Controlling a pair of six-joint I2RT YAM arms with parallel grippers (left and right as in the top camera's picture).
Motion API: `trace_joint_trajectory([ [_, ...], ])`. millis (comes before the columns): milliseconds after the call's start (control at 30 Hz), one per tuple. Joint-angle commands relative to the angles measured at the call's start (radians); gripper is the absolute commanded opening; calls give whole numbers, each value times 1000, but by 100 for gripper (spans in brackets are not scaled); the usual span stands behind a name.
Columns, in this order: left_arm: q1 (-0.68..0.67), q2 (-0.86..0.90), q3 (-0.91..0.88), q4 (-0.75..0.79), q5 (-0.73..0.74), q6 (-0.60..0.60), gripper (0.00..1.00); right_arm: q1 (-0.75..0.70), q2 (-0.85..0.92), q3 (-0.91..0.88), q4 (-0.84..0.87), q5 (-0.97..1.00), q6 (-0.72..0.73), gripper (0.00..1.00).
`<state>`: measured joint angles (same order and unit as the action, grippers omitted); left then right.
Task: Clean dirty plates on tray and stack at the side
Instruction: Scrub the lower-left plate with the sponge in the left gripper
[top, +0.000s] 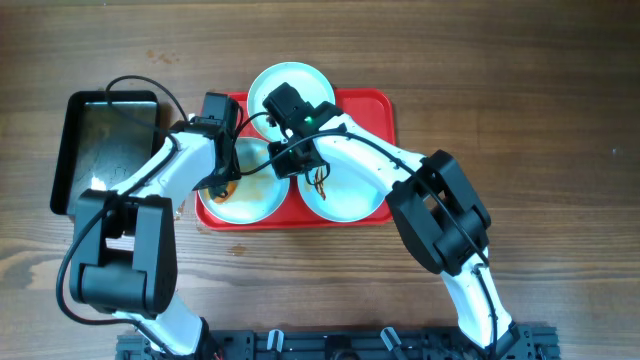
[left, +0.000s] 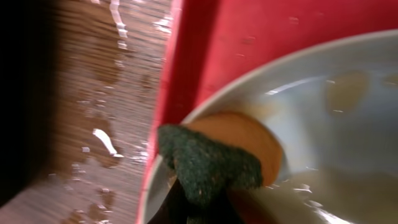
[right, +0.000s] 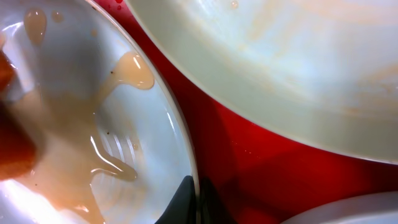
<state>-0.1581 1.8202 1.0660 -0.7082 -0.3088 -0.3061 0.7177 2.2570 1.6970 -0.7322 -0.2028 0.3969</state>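
Brownish liquid (right: 68, 146) is in a puddle next to the sponge. So my left gripper should lift the sponge out of the way, and my right gripper should tilt the plate (top: 256, 203) over the red tray.
Three pale plates lie on the red tray (top: 378, 105): a far plate (top: 300, 80), a near left plate (top: 255, 200) and a near right plate (top: 350, 195) with brown smears. My left gripper (top: 221, 180) is shut on an orange sponge with a green scouring pad (left: 208, 165) and presses it on the near left plate (left: 336, 124) by its left rim. My right gripper (top: 290, 160) is shut on that plate's right rim (right: 180, 143), one finger on each side (right: 196, 202). Brownish liquid streaks the plate (right: 134, 68).
A black metal pan (top: 105, 140) sits left of the tray. The wood table beside the tray is wet with droplets (left: 99, 140). The far plate (right: 280, 62) lies close to the right gripper, with red tray (right: 249, 162) between the plates.
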Motion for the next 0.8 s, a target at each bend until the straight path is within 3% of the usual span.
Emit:
trace_joint_trajectory([
  [0, 12, 23, 34, -18, -175, -28, 4, 1, 19, -7, -13, 23, -4, 4],
  [67, 7, -3, 80, -64, -123, -47, 4, 1, 19, -7, -13, 23, -4, 4],
  [233, 5, -64, 116, -47, 320, -38, 4, 1, 19, -7, -13, 22, -4, 4],
  [367, 5, -46, 94, -43, 351, -40, 4, 1, 19, -7, -13, 21, -3, 4],
  [533, 5, 14, 7, 59, 536, -39, 4, 1, 19, -6, -10, 19, -3, 4],
  [600, 6, 26, -2, 34, 455, -39, 4, 1, 19, -6, -13, 19, -4, 4],
  [733, 13, 24, -1, -96, 50, -79, 4, 1, 19, -6, -12, 19, -5, 4],
  [767, 14, 23, 2, -108, 19, -87, 4, 1, 19, -6, -12, 19, -4, 4],
])
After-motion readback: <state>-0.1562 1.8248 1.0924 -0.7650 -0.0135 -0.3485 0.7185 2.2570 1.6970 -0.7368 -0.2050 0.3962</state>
